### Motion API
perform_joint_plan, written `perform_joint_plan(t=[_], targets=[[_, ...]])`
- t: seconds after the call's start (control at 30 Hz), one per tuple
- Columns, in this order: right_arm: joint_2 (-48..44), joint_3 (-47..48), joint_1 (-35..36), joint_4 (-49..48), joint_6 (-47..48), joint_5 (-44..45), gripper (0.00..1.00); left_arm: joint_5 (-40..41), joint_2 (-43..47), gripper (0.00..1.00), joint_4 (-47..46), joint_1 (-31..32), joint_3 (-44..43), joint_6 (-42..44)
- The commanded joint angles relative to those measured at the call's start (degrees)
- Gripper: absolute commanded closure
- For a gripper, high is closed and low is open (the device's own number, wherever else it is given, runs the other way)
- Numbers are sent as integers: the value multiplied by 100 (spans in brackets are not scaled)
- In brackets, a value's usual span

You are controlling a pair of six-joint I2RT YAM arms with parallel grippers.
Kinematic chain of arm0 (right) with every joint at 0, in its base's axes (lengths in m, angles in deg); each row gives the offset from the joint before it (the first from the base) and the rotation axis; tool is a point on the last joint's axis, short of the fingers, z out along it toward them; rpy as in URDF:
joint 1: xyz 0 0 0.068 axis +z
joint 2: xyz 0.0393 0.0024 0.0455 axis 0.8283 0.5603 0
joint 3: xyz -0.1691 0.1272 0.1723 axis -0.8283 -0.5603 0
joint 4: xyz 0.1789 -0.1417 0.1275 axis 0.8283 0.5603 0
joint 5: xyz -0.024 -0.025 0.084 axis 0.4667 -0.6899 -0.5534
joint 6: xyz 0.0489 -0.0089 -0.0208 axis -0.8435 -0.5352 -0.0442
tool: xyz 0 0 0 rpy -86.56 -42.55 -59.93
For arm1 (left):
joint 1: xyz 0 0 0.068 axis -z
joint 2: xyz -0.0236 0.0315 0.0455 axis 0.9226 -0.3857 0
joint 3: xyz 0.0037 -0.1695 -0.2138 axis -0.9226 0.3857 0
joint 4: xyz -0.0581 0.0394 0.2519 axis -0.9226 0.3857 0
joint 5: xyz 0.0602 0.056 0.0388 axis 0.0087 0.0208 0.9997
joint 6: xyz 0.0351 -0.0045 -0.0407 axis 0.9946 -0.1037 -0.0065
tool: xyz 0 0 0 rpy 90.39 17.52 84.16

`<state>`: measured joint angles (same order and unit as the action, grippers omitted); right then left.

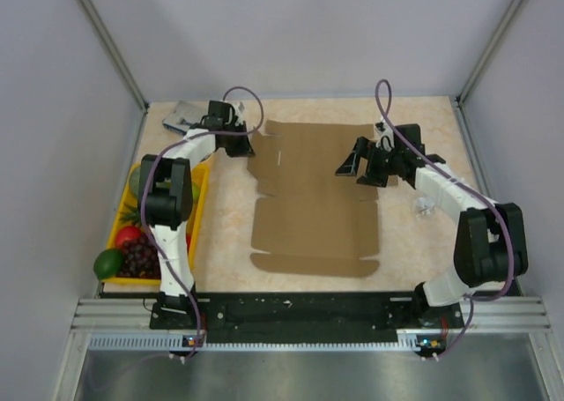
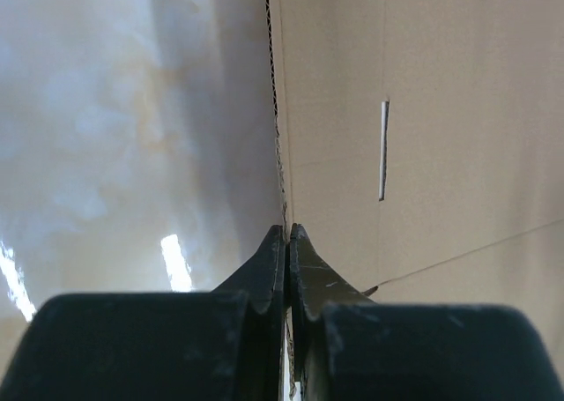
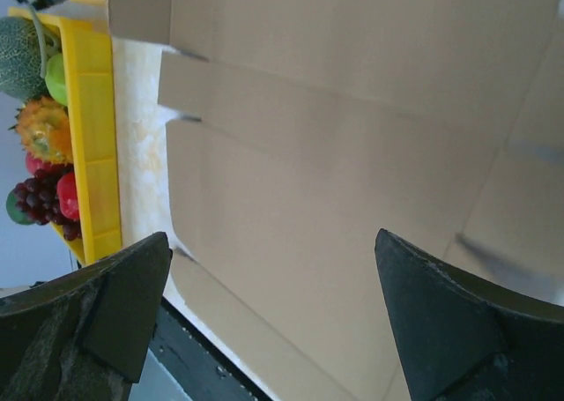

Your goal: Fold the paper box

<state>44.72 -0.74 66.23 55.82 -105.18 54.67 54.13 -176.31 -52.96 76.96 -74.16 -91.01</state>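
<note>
Side notches (image 1: 263, 196) show where the creases run across the paper box. The far panel (image 1: 324, 159) will fold up there when I lift it, and the near panel will stay low.
The paper box (image 1: 313, 198) lies as a flat brown die-cut cardboard sheet in the middle of the table. My left gripper (image 1: 245, 145) is at its far left flap and is shut on that flap's edge. In the left wrist view the corrugated edge of the box (image 2: 423, 110) runs straight into the closed fingers of the left gripper (image 2: 288, 233). My right gripper (image 1: 352, 165) is open and hovers over the sheet's far right part. In the right wrist view the right gripper (image 3: 271, 238) holds nothing, with the box (image 3: 335, 154) below it.
A yellow tray (image 1: 201, 198) with fruit stands at the left and also shows in the right wrist view (image 3: 92, 110). A small blue-grey packet (image 1: 187, 115) lies at the far left corner. A small clear object (image 1: 423, 209) sits under the right arm.
</note>
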Motion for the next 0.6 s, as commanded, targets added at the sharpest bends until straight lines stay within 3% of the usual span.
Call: perform_joint_plan(t=[0.0,0.23,0.57], targets=[[585,1053,86,-59,670,-93,2,-590,788,100,-462,-42,378,279],[1570,2627,77,892,2234,416,6,-1671,1341,100,-559,-42,378,868],[2836,5167,68,1858,4623,-488,1,-2902,2274,100,-471,-42,703,2089]])
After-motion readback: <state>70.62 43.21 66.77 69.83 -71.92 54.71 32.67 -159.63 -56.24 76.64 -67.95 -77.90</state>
